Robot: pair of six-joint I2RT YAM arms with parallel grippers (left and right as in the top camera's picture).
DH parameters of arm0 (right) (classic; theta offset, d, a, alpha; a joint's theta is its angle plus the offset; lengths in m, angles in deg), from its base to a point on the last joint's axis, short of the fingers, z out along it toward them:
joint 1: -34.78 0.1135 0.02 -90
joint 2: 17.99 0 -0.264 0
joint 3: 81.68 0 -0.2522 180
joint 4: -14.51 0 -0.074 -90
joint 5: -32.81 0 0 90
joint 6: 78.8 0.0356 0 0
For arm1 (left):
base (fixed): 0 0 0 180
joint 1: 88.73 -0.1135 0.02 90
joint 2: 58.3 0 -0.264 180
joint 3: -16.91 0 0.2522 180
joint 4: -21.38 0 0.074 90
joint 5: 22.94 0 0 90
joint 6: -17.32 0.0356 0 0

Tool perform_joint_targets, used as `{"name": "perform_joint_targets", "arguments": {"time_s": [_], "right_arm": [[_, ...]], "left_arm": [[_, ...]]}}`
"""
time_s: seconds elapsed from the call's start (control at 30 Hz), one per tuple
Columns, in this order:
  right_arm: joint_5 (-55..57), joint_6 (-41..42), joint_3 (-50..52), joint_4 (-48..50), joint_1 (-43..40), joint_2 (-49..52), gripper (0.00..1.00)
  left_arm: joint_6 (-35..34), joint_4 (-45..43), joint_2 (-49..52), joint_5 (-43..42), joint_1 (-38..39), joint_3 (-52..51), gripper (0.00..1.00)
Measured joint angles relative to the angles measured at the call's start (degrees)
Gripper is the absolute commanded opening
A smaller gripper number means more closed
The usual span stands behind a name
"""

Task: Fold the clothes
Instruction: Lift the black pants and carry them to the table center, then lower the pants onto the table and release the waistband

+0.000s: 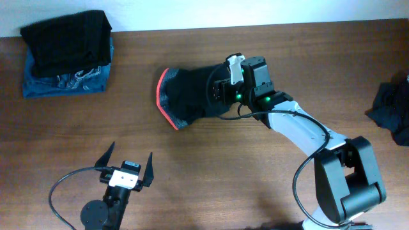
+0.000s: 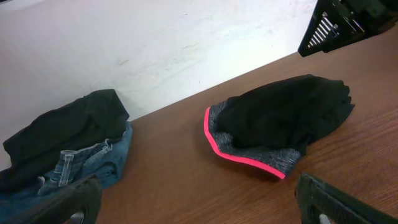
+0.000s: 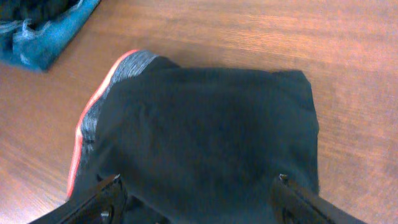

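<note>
The black garment [image 1: 199,89] lies doubled over toward its grey waistband, so my right gripper should take the top layer [image 1: 182,107] beside the waistband and draw it open before folding.
A black garment with a grey waistband edged red-orange [image 1: 185,96] lies bunched and partly folded at the table's middle; it also shows in the left wrist view [image 2: 280,121] and the right wrist view [image 3: 205,130]. My right gripper [image 1: 220,91] hovers over its right end, open, fingers spread wide above the black cloth [image 3: 196,190]. My left gripper [image 1: 128,167] is open and empty near the front edge, over bare wood [image 2: 199,208]. A stack of a black piece on a blue patterned piece [image 1: 67,54] sits at the back left, also in the left wrist view [image 2: 62,146].
Another dark garment [image 1: 393,112] lies crumpled at the right edge of the table. A white wall runs behind the table's far edge. The right arm stretches from the front right across to the middle.
</note>
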Motion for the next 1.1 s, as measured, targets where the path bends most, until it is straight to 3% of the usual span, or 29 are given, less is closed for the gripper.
{"name": "perform_joint_targets", "arguments": {"time_s": [0.2,0.5,0.83,1.1], "right_arm": [[3.0,4.5,0.0,0.3,1.7,1.1,0.76],[18.7,-3.9,0.0,6.4,13.8,2.1,0.76],[22.1,-8.0,-0.3,11.1,17.7,11.8,0.82],[23.0,-13.9,-1.4,12.8,21.3,12.8,0.83]], "left_arm": [[0.0,0.0,0.0,0.0,0.0,0.0,0.99],[0.0,0.0,0.0,0.0,0.0,0.0,0.99],[0.0,0.0,0.0,0.0,0.0,0.0,0.99],[0.0,0.0,0.0,0.0,0.0,0.0,0.99]]}}
